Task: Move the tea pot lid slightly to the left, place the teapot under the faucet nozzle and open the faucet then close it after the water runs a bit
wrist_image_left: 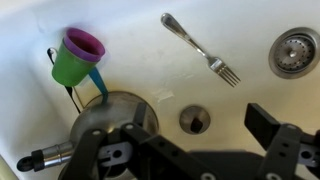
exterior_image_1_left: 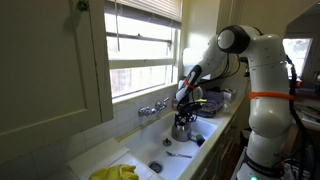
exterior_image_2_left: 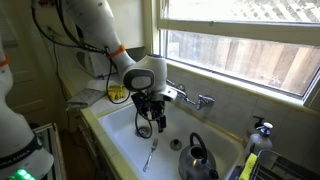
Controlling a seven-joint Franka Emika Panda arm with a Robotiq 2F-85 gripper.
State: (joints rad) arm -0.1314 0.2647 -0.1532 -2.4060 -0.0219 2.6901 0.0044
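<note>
The tea pot lid (exterior_image_2_left: 175, 145) is on the sink bottom below my open fingers and clear of the teapot. I should go on moving my gripper down until the fingers are on both sides of the lid's dark knob (wrist_image_left: 196, 124).
The teapot (wrist_image_left: 108, 122), a shiny grey kettle with a dark handle, sits in the white sink and shows in both exterior views (exterior_image_2_left: 197, 160) (exterior_image_1_left: 182, 128). The tea pot lid (wrist_image_left: 194, 120), a small dark round piece, lies on the sink floor beside it, and shows in an exterior view (exterior_image_2_left: 174, 144). My gripper (wrist_image_left: 200, 121) is open and empty, hovering above the lid with a finger on either side of it, and shows in both exterior views (exterior_image_2_left: 150, 122) (exterior_image_1_left: 184, 108). The chrome faucet (exterior_image_2_left: 190, 98) (exterior_image_1_left: 153, 107) stands at the sink's back edge below the window.
A fork (wrist_image_left: 197, 48) lies on the sink floor near the drain (wrist_image_left: 295, 50). A green and purple cup (wrist_image_left: 78, 55) rests beside the teapot. Yellow rubber gloves lie on the counter. A white bottle (exterior_image_2_left: 250, 152) stands by the sink.
</note>
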